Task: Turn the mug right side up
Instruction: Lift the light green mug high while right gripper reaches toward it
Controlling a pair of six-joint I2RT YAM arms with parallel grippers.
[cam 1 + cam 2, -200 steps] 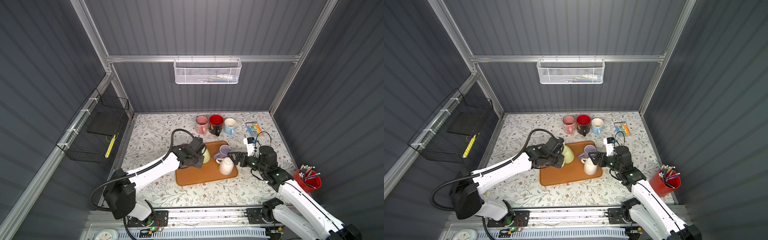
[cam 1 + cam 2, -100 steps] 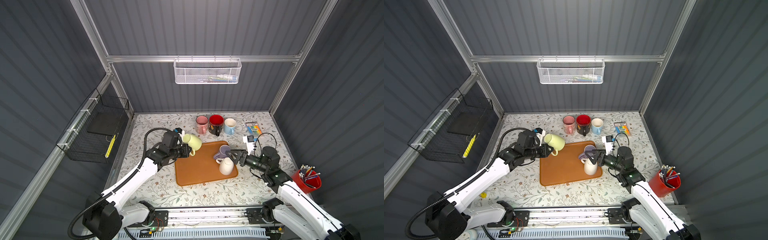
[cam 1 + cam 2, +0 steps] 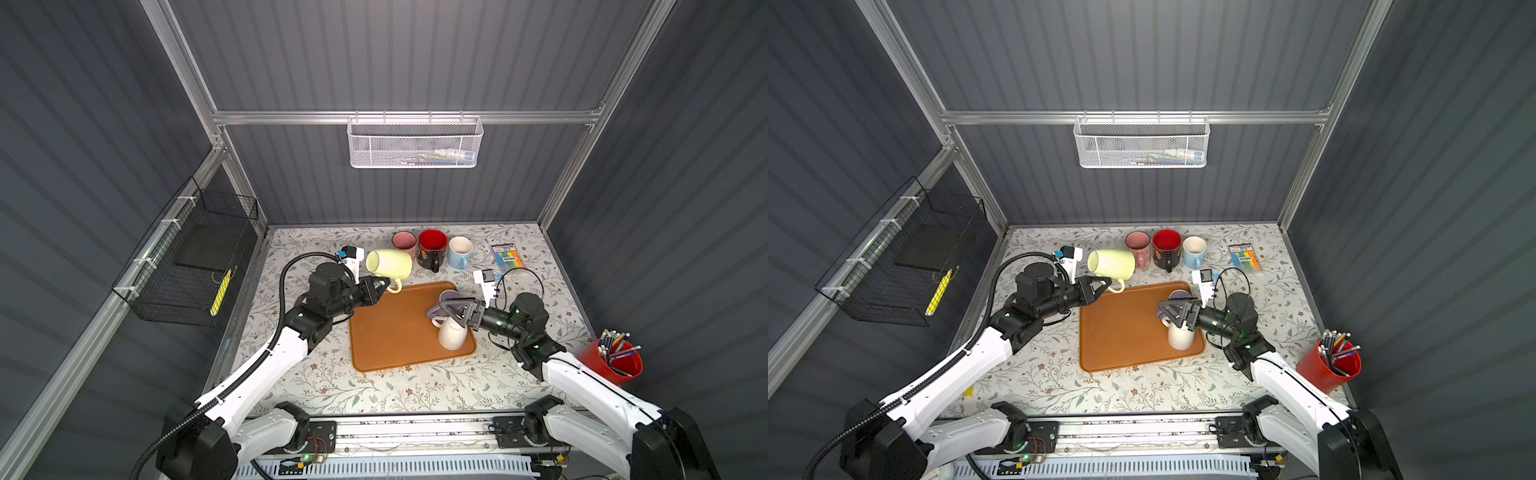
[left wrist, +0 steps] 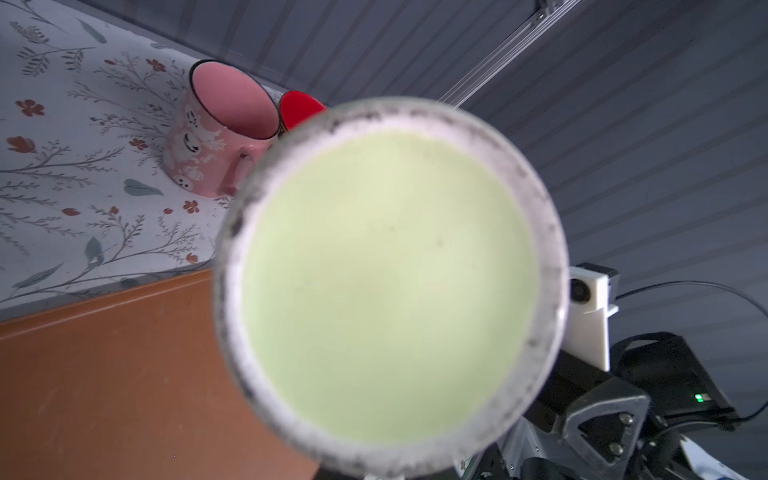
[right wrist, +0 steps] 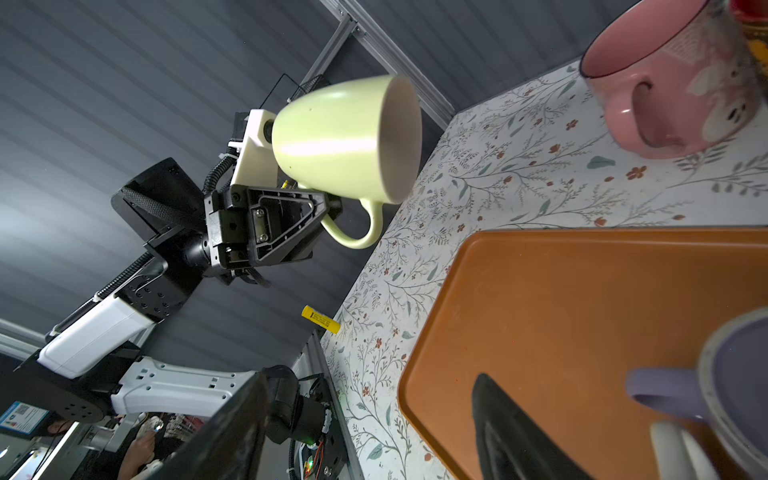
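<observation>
The pale green mug's handle sticks out past the left gripper's fingers, so the robot's right gripper should keep moving toward the handle's rim end until it closes there.
A pale green mug hangs in the air on its side over the table just behind the orange tray's back left corner, its mouth facing right. My left gripper is shut on its handle. In the left wrist view the mug's base fills the middle of the frame and hides the jaws. My right gripper stands open at the tray's right side, close above a purple mug and a white mug; nothing sits between its fingers.
Pink, red and light blue mugs stand upright in a row at the back. A marker pack lies at the back right, a red pencil cup at the right edge. A black wire basket hangs on the left wall.
My left arm has lifted the green mug off the tray, carried it back and left, and turned it onto its side. The right gripper has barely moved.
</observation>
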